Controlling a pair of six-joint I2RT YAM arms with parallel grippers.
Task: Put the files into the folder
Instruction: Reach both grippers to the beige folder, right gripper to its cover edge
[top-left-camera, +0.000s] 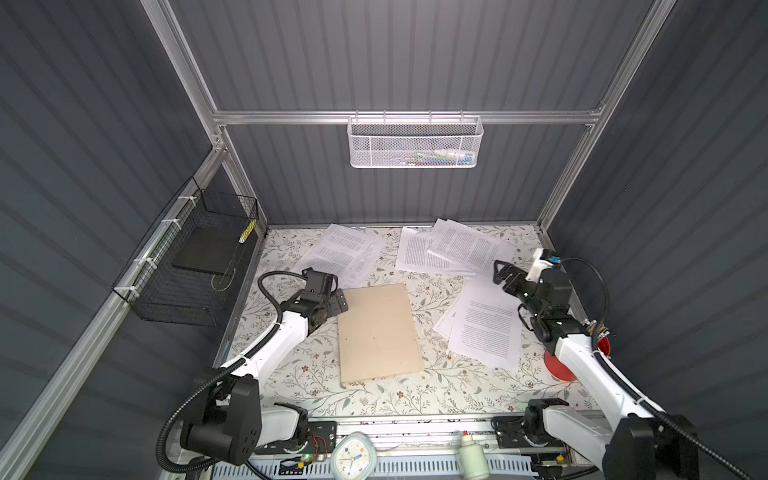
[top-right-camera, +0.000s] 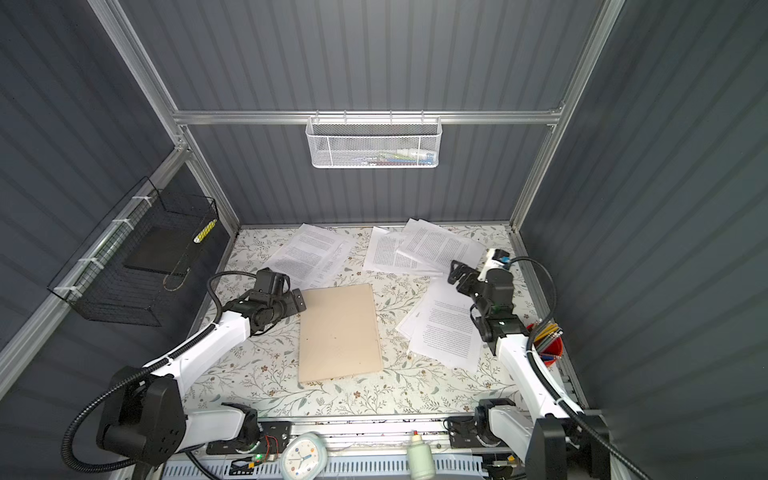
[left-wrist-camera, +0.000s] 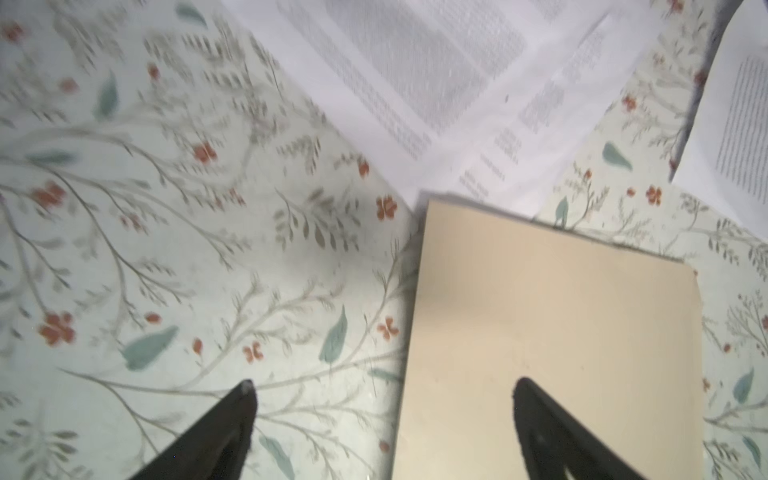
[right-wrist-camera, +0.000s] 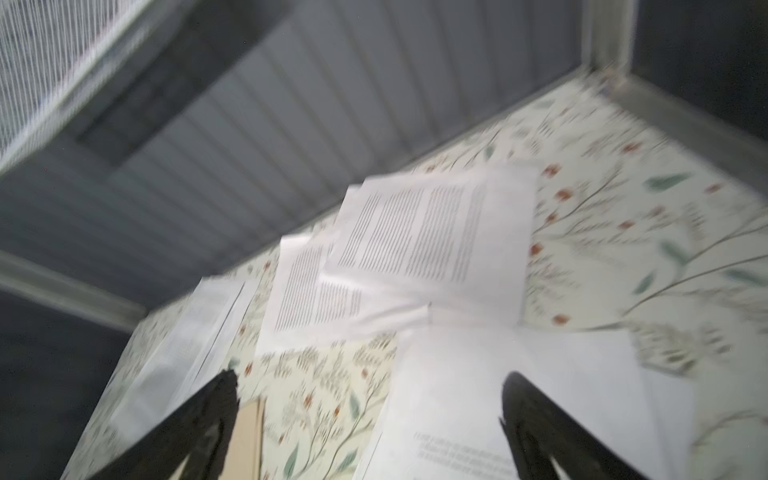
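Note:
The tan folder is closed, with my left gripper at its folded side. Next, my right gripper raises the folder cover's loose edge before files go in.
The tan folder lies shut and flat mid-table. White printed files lie in loose piles: back left, back right and right of the folder. My left gripper is well above the folder's left edge. It is open, with one finger over the cloth and one over the folder. My right gripper hovers open and empty above the far end of the right pile.
A black wire basket holding a black pad hangs on the left wall. A white mesh basket hangs on the back rail. A red pencil cup stands at the right edge. A clock and a bottle sit at the front.

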